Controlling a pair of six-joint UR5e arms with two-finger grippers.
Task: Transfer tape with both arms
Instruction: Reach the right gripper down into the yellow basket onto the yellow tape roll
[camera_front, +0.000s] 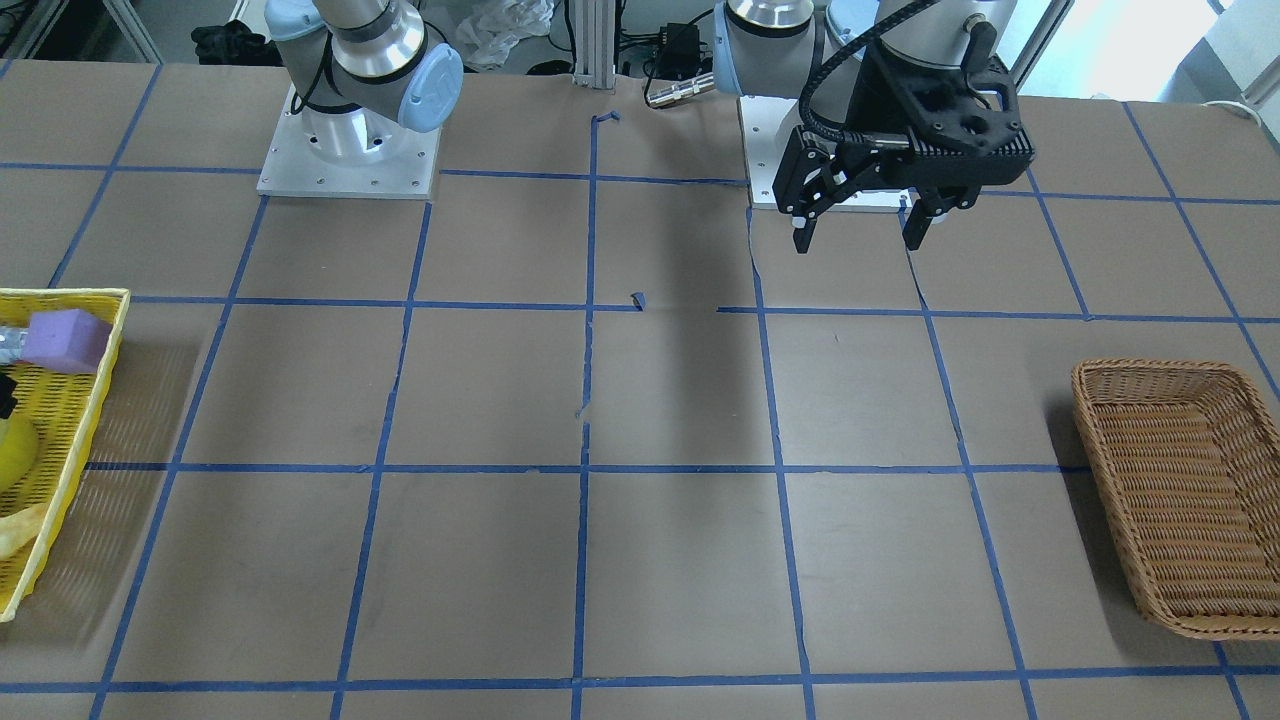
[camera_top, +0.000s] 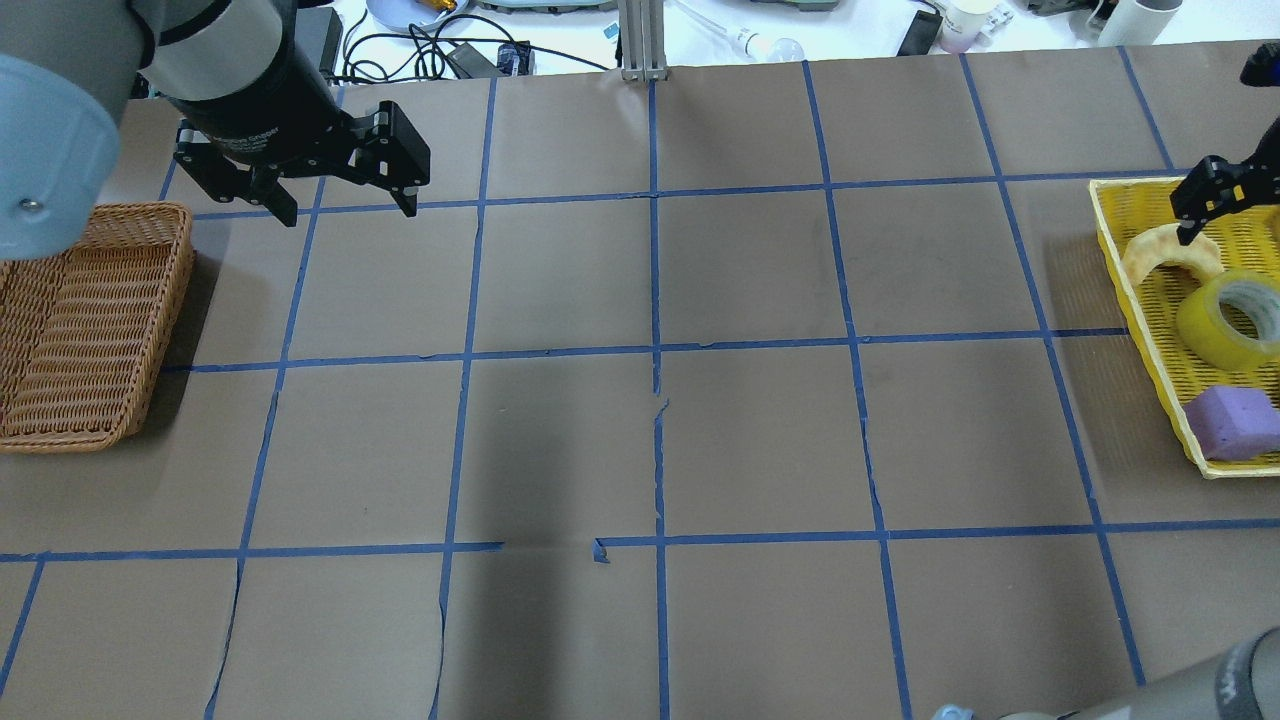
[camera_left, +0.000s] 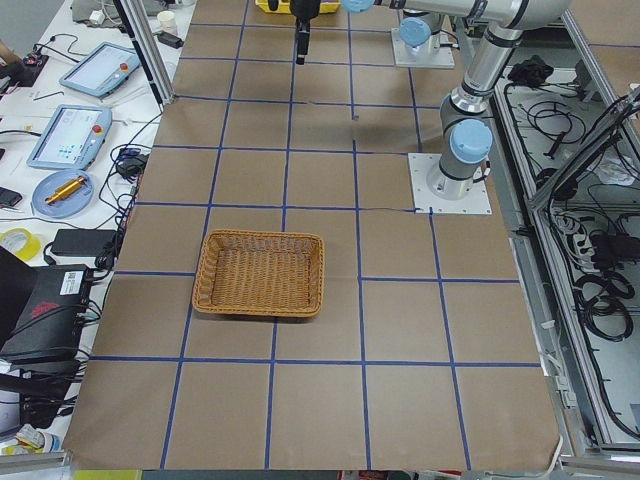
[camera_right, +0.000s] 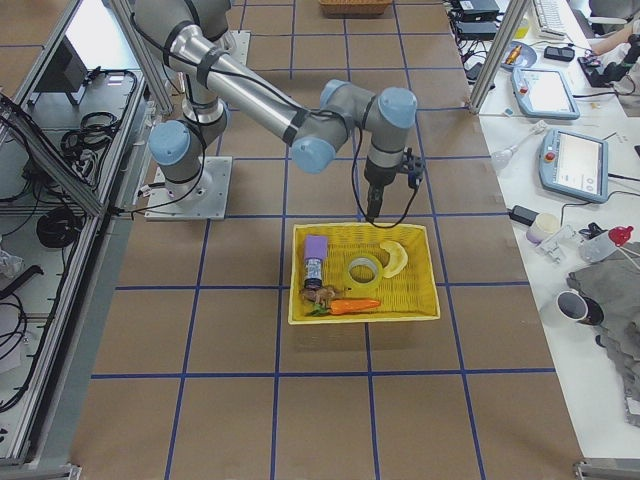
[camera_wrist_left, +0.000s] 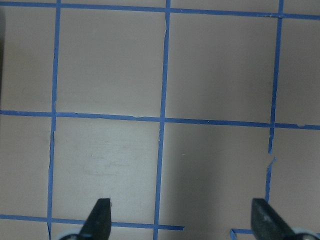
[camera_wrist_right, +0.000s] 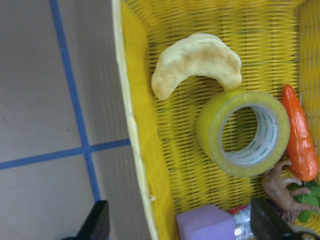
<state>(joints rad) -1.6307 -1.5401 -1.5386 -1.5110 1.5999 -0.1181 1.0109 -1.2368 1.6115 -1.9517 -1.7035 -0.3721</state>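
My gripper will lift only the tape roll free, because the crescent's tip (camera_wrist_right: 232, 84) just touches the outer side of the yellow tape roll (camera_wrist_right: 212, 131).
The yellow tape roll (camera_wrist_right: 210, 135) with its white core lies in the yellow basket (camera_wrist_right: 132, 125), beside a bread-like crescent; it also shows in the overhead view (camera_top: 1200, 325) and the exterior right view (camera_right: 351, 270). My right gripper (camera_wrist_right: 180, 215) is open and empty, above the basket's edge, apart from the tape. In the exterior right view the right gripper (camera_right: 372, 212) hangs over the basket's far rim. My left gripper (camera_top: 350, 212) is open and empty, high over bare table near its base (camera_front: 860, 238), with only brown paper and blue lines under it (camera_wrist_left: 180, 210).
The yellow basket also holds a crescent (camera_wrist_right: 197, 57), an orange carrot (camera_wrist_right: 299, 135), a purple foam block (camera_wrist_right: 205, 225) and a brown toy animal (camera_wrist_right: 280, 192). A brown wicker basket (camera_top: 170, 330) stands on the left arm's side (camera_front: 1100, 430).
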